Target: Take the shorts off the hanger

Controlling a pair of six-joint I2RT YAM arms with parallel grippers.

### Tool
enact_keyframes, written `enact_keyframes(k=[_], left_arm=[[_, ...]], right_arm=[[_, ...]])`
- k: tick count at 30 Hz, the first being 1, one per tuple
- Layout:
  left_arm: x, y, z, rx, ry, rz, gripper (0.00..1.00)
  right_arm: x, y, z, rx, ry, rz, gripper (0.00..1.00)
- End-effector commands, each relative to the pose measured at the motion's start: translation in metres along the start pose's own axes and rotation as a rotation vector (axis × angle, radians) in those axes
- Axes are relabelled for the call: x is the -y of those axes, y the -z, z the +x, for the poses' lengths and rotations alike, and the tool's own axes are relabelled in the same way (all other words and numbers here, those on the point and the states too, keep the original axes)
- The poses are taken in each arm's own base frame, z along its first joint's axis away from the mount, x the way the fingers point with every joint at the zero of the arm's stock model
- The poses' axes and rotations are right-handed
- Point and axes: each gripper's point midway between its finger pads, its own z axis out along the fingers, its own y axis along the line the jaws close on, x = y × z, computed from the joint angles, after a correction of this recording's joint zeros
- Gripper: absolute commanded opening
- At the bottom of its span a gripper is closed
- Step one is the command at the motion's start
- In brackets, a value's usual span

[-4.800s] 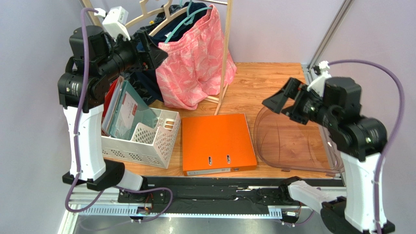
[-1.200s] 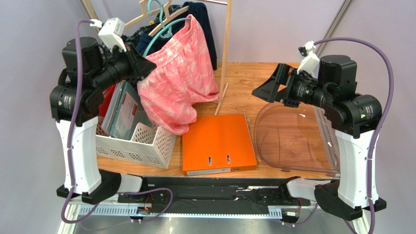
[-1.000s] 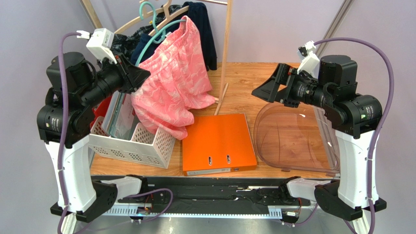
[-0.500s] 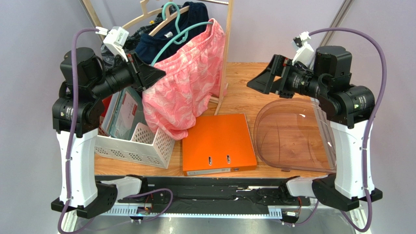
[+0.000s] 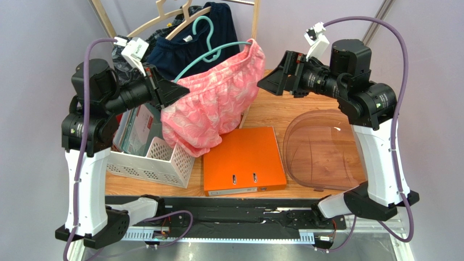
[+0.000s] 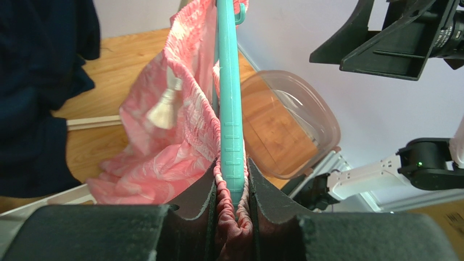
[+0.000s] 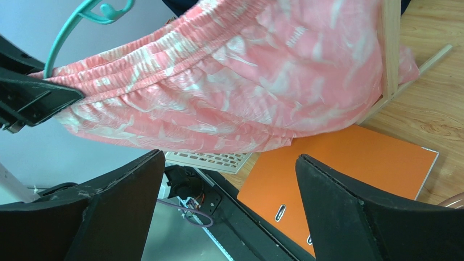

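Observation:
My right gripper should take hold of the hanger (image 5: 211, 50) below its hook before my left gripper opens, because my left gripper is pinching the hanger's end and the waistband (image 6: 233, 197) together.
The pink shorts (image 5: 212, 103) with a white leafy pattern hang from the teal hanger (image 5: 209, 51), which lies almost level in front of the rack. My left gripper (image 5: 177, 92) is shut on the hanger's left end and the gathered waistband together. The left wrist view shows the hanger (image 6: 230, 109) running away between the jaws, with the shorts (image 6: 163, 147) hanging down on the left side of the hanger (image 6: 231, 190). My right gripper (image 5: 269, 81) stands open just right of the shorts, apart from them. From the right wrist, the shorts (image 7: 245, 92) stretch across above my right gripper (image 7: 229, 157), and the hanger's hook (image 7: 81, 16) shows at top left.
Dark navy shorts (image 5: 179, 49) and pale wooden hangers (image 5: 163, 11) hang on the rack behind. The rack's wooden post (image 5: 251, 54) stands by the hanger's right end. Below are a white basket (image 5: 155, 157) of folders, an orange binder (image 5: 242, 157) and a clear plastic tub (image 5: 321, 155).
My left gripper has swung the hanger and shorts right and tipped the hanger nearly level. My right arm has risen and moved left, close to the shorts, jaws still open.

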Motion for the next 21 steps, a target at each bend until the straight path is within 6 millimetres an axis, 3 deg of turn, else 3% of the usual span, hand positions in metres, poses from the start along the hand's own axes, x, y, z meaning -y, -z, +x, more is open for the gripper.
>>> enact_keyframes(k=[1,8,15,21], left_arm=[[0.015,0.025,-0.019,0.117,-0.105,-0.020,0.00],[0.037,0.003,-0.013,0.059,-0.066,0.205,0.00],[0.041,-0.032,-0.001,-0.027,-0.067,0.233,0.00],[0.048,-0.047,0.008,-0.069,-0.070,0.250,0.00]], right_arm=[[-0.010,0.007,-0.015,0.073,0.036,-0.019,0.96],[-0.015,0.014,-0.021,0.102,0.047,-0.029,0.96],[-0.024,0.026,-0.038,0.171,0.058,-0.029,0.94],[-0.023,0.035,-0.048,0.224,0.082,-0.003,0.90]])
